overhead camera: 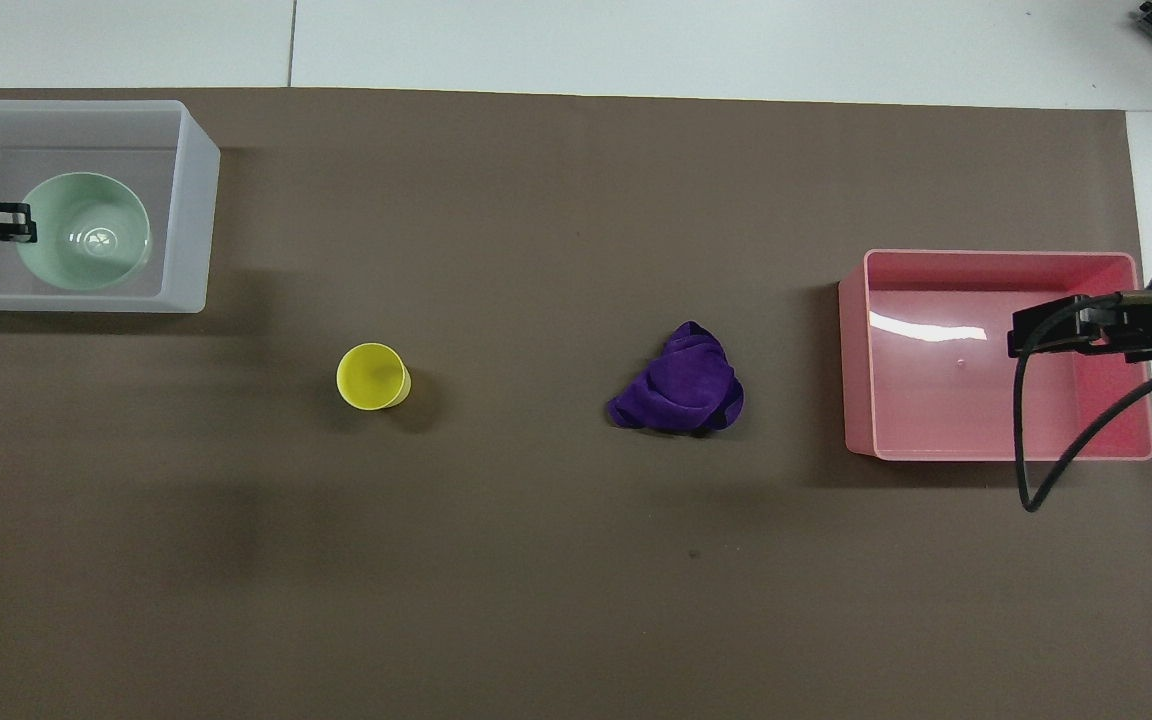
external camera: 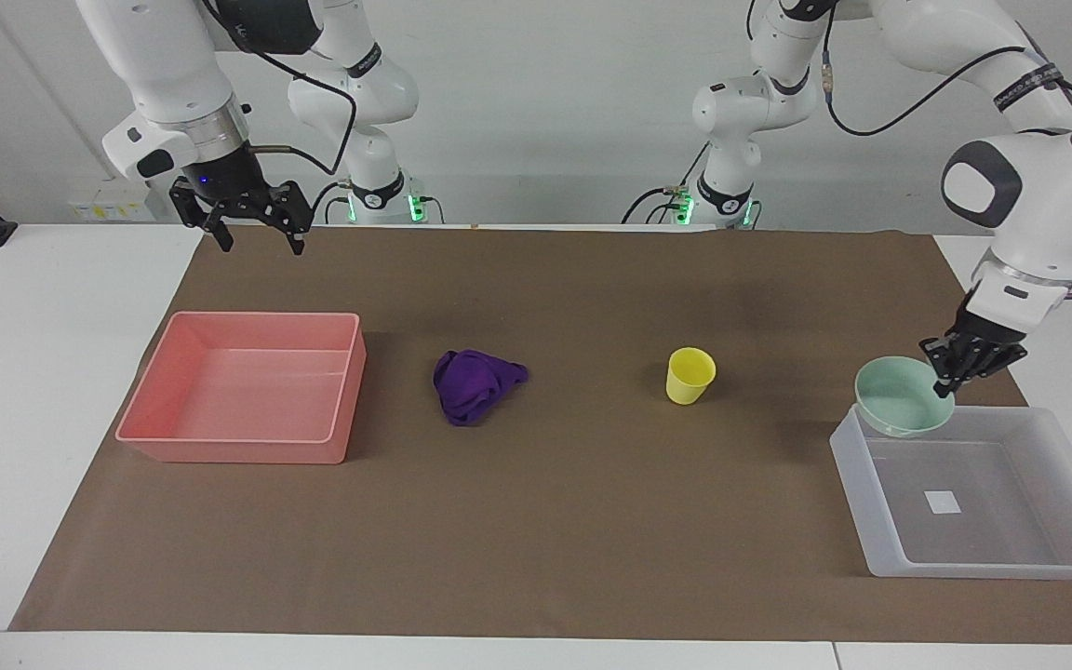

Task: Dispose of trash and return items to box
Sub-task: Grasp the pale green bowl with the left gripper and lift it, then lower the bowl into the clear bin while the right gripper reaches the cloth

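Note:
The purple cloth wad [overhead camera: 680, 384] lies scrunched up in tight folds [overhead camera: 701, 370]. I expect it to stay bunched together when I take it to the pink bin.
My left gripper [external camera: 948, 377] is shut on the rim of the mint-green bowl [external camera: 904, 397] and holds it in the air over the translucent box [external camera: 1001, 566], above the box's end nearer the robots. In the overhead view the left gripper [overhead camera: 11, 222] and the bowl [overhead camera: 84, 230] lie over the box [overhead camera: 198, 200] and hide its label. The yellow cup [external camera: 690, 374] stands upright on the mat. The purple cloth wad [external camera: 473, 381] lies mid-mat. My right gripper [external camera: 259, 237] is open and empty, raised over the pink bin.
A pink bin [external camera: 247, 448] sits toward the right arm's end of the table, empty inside. The brown mat [external camera: 555, 521] covers the table's middle. In the overhead view the cup [overhead camera: 373, 376] and the cloth [overhead camera: 681, 385] lie between the box and the pink bin [overhead camera: 861, 350].

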Robot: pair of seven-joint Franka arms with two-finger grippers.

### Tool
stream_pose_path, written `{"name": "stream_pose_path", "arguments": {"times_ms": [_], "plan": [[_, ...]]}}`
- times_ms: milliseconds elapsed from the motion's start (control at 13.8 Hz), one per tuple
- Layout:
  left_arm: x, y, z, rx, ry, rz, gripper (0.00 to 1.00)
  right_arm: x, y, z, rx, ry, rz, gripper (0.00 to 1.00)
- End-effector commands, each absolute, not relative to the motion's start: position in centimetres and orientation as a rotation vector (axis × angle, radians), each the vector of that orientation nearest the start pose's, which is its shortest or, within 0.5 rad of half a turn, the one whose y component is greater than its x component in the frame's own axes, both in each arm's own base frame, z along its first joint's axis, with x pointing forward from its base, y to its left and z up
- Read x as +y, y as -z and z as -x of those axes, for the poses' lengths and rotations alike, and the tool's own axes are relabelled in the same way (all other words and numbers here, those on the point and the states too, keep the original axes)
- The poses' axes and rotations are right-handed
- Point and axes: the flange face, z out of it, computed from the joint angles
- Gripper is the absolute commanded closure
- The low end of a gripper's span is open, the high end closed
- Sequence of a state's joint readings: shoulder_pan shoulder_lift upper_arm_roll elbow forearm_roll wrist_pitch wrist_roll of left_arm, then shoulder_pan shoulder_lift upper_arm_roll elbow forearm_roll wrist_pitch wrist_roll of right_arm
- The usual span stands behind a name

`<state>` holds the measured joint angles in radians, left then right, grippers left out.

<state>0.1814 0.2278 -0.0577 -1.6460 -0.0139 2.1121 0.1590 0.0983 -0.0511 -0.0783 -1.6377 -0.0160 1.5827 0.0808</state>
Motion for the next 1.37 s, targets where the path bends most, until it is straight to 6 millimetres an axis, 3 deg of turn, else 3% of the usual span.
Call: {"name": "stream_pose_path", "arguments": {"times_ms": [0,289,434,579,723,940,1302], "plan": [[9.9,-49.8,-68.0,0.041,0.360,3.110,1.00,1.3,-62.2,-53.2,0.050,0.021,3.130,0.00],[13.0,-47.6,-72.0,-0.008,0.362,3.119,1.00,1.4,-62.1,-53.1,0.045,0.001,3.131,0.00],[13.8,-45.3,-73.8,-0.021,0.373,3.120,1.00,1.5,-62.0,-53.0,0.045,-0.001,3.131,0.00],[16.2,-43.2,-74.8,-0.048,0.398,3.109,1.00,2.6,-61.5,-52.6,0.019,-0.004,3.129,0.00],[18.3,-40.7,-75.1,-0.007,0.407,3.096,1.00,2.7,-61.3,-52.5,0.033,0.001,3.128,0.00],[18.4,-38.7,-74.9,-0.010,0.379,3.102,1.00,3.6,-60.8,-52.6,0.015,0.038,3.125,0.00],[18.4,-35.8,-74.1,-0.021,0.333,3.123,1.00,6.7,-57.6,-53.5,0.044,0.147,3.077,0.00]]}}
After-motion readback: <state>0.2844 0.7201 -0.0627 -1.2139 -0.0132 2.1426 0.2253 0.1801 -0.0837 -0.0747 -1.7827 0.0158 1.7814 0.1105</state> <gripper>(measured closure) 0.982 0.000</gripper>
